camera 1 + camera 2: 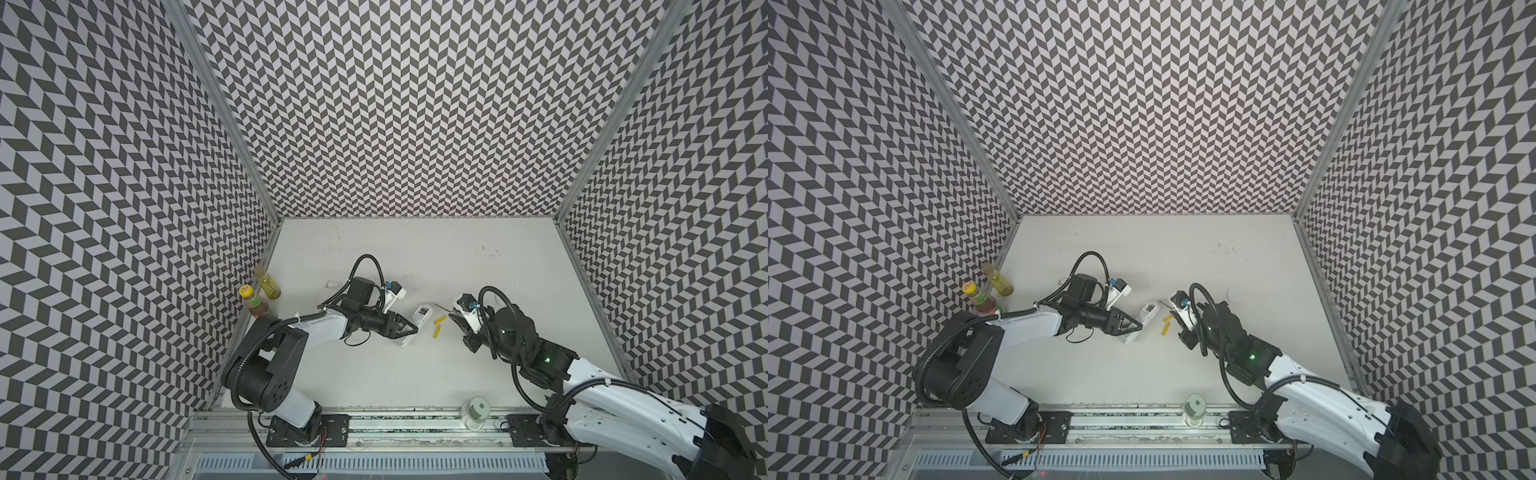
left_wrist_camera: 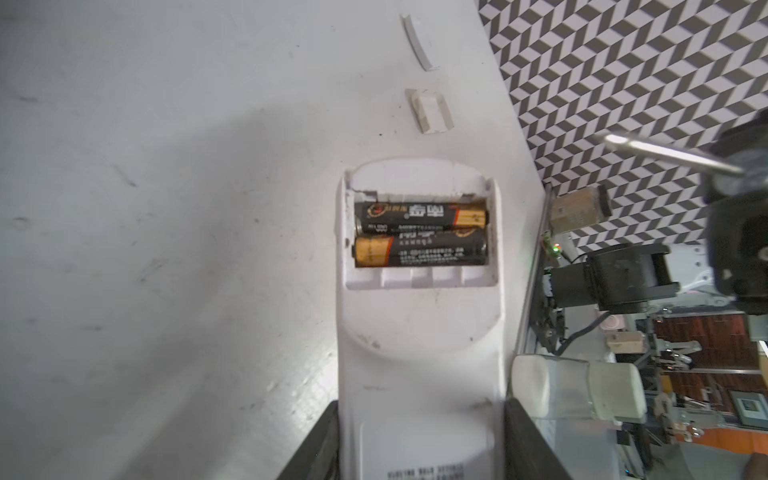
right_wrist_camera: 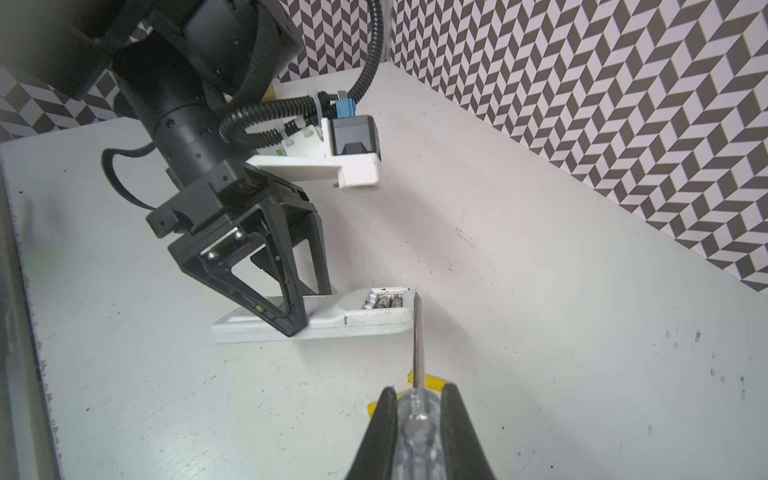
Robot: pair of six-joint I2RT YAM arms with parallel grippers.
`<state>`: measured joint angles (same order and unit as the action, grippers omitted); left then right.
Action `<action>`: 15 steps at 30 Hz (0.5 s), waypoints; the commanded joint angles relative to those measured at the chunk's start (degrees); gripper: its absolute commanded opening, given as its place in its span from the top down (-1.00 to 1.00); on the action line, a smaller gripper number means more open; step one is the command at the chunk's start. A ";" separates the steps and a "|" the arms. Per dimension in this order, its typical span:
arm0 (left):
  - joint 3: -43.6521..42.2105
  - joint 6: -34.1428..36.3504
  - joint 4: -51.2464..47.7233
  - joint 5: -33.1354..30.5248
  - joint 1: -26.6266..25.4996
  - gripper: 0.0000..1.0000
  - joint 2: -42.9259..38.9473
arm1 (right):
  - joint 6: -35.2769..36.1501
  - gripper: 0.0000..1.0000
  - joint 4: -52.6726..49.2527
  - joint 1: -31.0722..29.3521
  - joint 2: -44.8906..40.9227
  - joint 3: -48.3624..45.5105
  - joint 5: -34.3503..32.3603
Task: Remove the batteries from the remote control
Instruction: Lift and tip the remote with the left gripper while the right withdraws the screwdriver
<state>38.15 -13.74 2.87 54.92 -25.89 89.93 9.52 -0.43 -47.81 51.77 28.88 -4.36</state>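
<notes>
The black battery nearer my left gripper [image 2: 420, 248] is raised in the bay, so I should next flip over the remote control [image 2: 417, 324] I'm holding to tip the battery out.
The white remote control [image 2: 419, 332] is held back up above the table with its battery bay uncovered. Two black batteries [image 2: 419, 216] with gold ends sit side by side in the bay. My left gripper [image 2: 422, 440] is shut on the remote's body [image 1: 419, 320], one finger on each long side. Two yellow batteries [image 1: 439, 319] lie loose on the table just right of the remote [image 1: 1144, 318]. My right gripper [image 3: 417, 399] is shut on the clear handle of a screwdriver [image 3: 417, 332]. Its tip points at the remote's bay end, close beside it.
Two bottles [image 1: 268, 284] stand against the left wall. A clear jar [image 1: 476, 411] with a white lid stands at the table's front edge. Small white cover pieces [image 2: 430, 110] lie beyond the remote's end. A small clear piece [image 1: 332, 285] lies behind the left arm.
</notes>
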 commanded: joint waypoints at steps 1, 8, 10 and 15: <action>0.05 -6.31 8.67 7.40 -0.11 0.63 1.06 | -1.91 1.00 0.44 0.10 -0.16 0.38 -1.35; -2.46 -22.92 23.90 8.97 2.81 0.88 5.92 | -1.70 1.00 -0.24 0.09 -0.80 0.20 -1.64; -3.99 -30.87 30.66 8.17 4.36 0.98 7.72 | -1.74 1.00 -0.93 0.10 -0.93 0.54 -1.46; -6.60 -40.42 40.52 6.02 5.67 1.00 10.31 | -1.46 1.00 -0.34 0.09 -0.97 -0.08 -1.62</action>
<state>32.23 -45.19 32.45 61.06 -20.34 99.94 8.49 -2.63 -47.81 51.70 28.88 -5.41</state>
